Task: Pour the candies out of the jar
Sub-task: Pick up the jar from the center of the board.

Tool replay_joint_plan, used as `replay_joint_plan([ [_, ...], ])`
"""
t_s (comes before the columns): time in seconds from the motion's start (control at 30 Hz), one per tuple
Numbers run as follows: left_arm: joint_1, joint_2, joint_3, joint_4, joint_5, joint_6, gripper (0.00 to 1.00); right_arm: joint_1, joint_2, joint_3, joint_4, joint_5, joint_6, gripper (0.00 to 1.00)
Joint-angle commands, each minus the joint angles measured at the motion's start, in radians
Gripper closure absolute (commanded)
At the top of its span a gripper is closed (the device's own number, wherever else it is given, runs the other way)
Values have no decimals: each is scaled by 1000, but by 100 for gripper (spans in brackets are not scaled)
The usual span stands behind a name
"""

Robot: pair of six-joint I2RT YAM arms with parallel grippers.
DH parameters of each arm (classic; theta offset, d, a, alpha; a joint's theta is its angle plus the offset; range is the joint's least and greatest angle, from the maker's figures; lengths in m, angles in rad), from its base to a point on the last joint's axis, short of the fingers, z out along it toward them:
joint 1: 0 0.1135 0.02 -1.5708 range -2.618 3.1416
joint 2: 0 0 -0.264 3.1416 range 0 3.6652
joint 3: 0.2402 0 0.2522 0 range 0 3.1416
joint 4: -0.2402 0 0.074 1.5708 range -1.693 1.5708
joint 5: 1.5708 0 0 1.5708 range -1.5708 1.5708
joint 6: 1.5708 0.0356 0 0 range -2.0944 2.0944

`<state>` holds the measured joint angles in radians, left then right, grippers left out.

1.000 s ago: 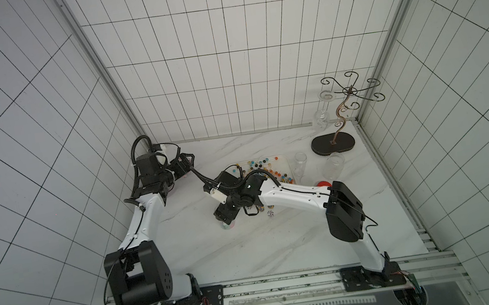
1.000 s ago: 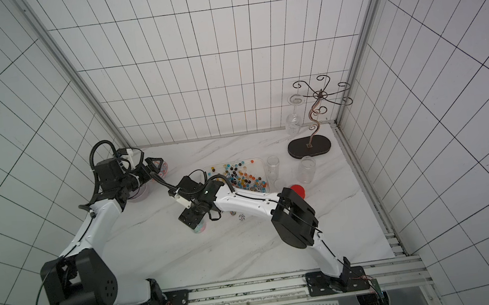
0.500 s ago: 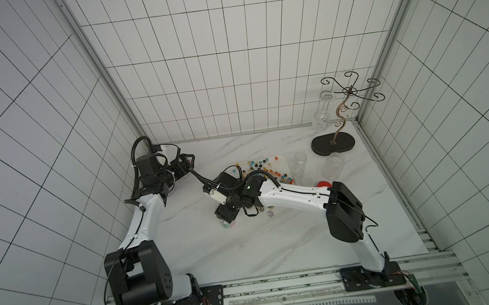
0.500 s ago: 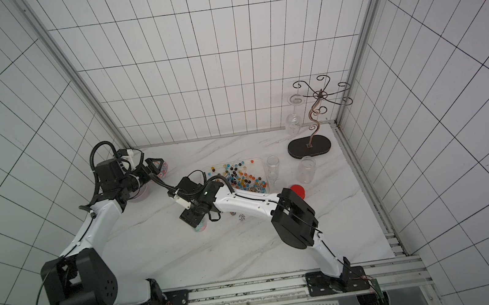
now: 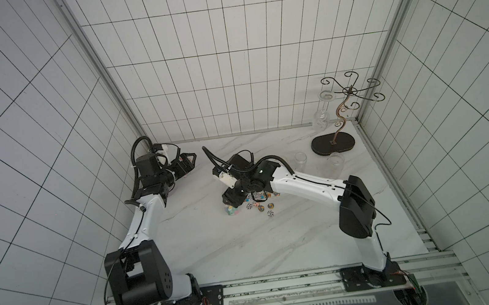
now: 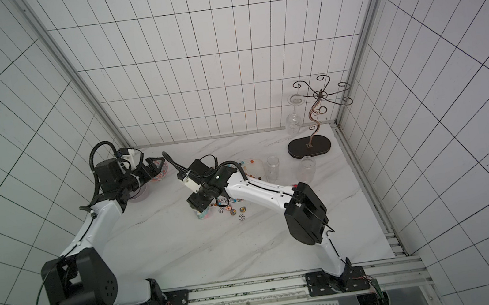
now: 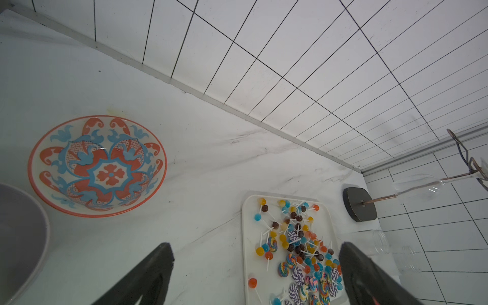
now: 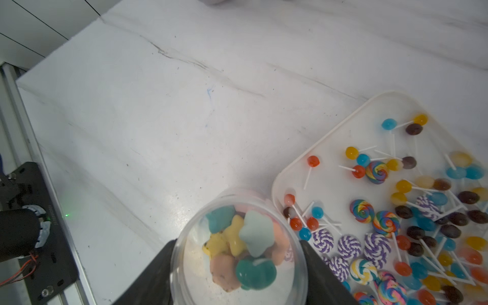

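Observation:
The jar's rim (image 8: pixel 238 199) is held by my right gripper and the jar's lower body (image 5: pixel 231 210) is left free, so my left gripper keeps coming, open, until it closes there.
In the right wrist view a clear plastic jar (image 8: pixel 239 266) sits between my right gripper's (image 8: pixel 237 243) black fingers, which press on both its sides. Pastel pink, yellow and teal candies (image 8: pixel 237 237) fill it. In both top views the jar (image 5: pixel 233 218) is held above the table under that gripper (image 5: pixel 231 208). Right beside it lies a white tray (image 8: pixel 330 148) strewn with ball lollipops and swirl discs (image 8: pixel 383 224). My left gripper (image 7: pixel 254 248) stands open and empty at the back left (image 5: pixel 188 160).
A red-and-blue patterned bowl (image 7: pixel 97 166) and a grey bowl (image 7: pixel 21 237) sit under the left gripper. Two empty clear jars (image 5: pixel 301 160) (image 5: pixel 336 163) stand right of the tray. A wire glass stand (image 5: pixel 333 143) with a hanging wine glass (image 5: pixel 322 117) fills the back right corner.
My right gripper's fingers have drawn in onto the jar. The left arm has not moved.

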<state>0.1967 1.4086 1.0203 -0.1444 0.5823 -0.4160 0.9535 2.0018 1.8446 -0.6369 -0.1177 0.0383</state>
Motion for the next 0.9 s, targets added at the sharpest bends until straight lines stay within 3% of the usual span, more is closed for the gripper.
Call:
replay_joint_plan([
  [0.0, 4, 11, -14, 65, 66, -3, 3, -35, -95, 36, 14, -101, 16, 39],
  [0.2, 0, -19, -52, 206, 187, -15, 3, -132, -198, -8, -2, -202, 15, 39],
  [0.4, -72, -46, -106, 431, 411, 23, 3, -251, -295, -54, -33, -322, -7, 37],
  [0.57, -187, -55, -65, 328, 549, 211, 3, -336, -359, -107, -43, -452, -13, 36],
  [0.87, -355, -76, 13, 55, 620, 528, 3, -405, -429, -169, -46, -588, -17, 36],
])
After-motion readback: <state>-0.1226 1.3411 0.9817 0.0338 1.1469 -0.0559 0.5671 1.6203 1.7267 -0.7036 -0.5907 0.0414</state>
